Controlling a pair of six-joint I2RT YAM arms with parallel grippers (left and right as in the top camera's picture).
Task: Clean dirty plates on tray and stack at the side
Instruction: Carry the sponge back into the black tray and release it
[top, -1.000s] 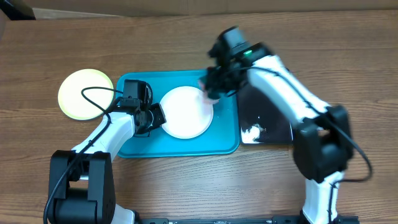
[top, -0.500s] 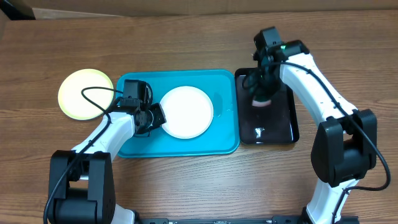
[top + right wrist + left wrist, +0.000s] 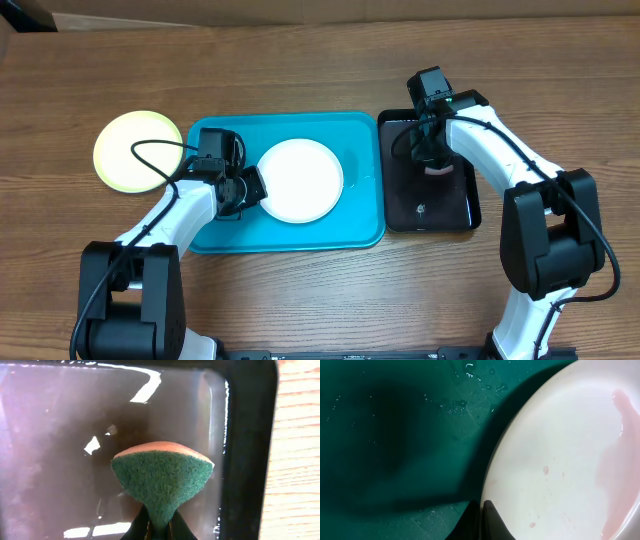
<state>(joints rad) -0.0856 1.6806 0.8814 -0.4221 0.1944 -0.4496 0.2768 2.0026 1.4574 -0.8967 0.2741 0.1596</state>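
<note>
Pink water [image 3: 619, 467] pools on the white plate, so next my left gripper should lift the plate by its rim and tip the plate over the black tray [image 3: 405, 192] before stacking it.
On the turquoise tray [image 3: 330, 230] lies a white plate [image 3: 298, 180], wet, with faint pink streaks [image 3: 615, 460]. My left gripper [image 3: 250, 188] is shut on this plate's left rim, its fingertips [image 3: 487, 510] pinching the edge. A yellow-green plate [image 3: 138, 151] rests on the table to the left of the tray. My right gripper [image 3: 433, 155] hangs over the black tray and is shut on a sponge [image 3: 162, 480], its green scouring face towards the camera. The sponge sits low in the tray's water.
The glossy black tray [image 3: 445, 205] stands right beside the turquoise tray and holds murky water [image 3: 60, 435]. Its raised rim [image 3: 247, 435] borders bare wooden table [image 3: 295, 460] on the right. Water drops speckle the turquoise tray floor [image 3: 395, 435].
My right arm carried the sponge from the white plate's right rim over to the black tray and lowered it there. The left gripper and the plates have not moved.
</note>
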